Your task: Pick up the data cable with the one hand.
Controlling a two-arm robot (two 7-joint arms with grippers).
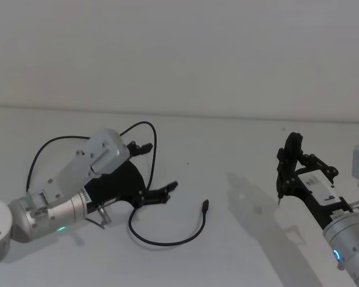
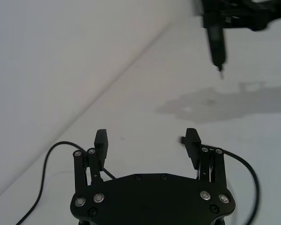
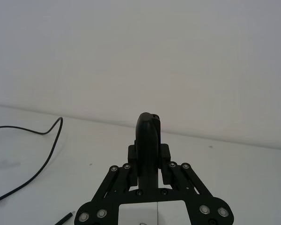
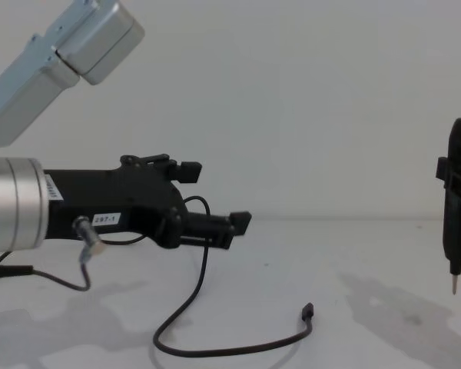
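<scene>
The data cable (image 4: 250,352) holds a smooth hooked bend (image 4: 305,334) behind its plug. Its end will stick out in that curve when I lift the cable.
The data cable (image 1: 167,242) is a thin black line lying in loops on the white table, and its small black plug (image 1: 205,206) points toward the middle. My left gripper (image 1: 158,167) hovers open over the cable's middle stretch. In the head view the cable runs through the gap between its fingers (image 2: 101,140); whether they touch it I cannot tell. From the chest the cable (image 4: 203,265) hangs down from behind the left gripper (image 4: 215,196) and curves to the plug (image 4: 307,311). My right gripper (image 1: 290,170) stands at the right, shut on a black pen-shaped tool (image 3: 147,138).
A dark wire with a silver cylindrical connector (image 4: 88,244) hangs beside my left arm's wrist. The pen tool's metal tip (image 4: 454,288) points down above the table at the right. A plain pale wall closes off the back.
</scene>
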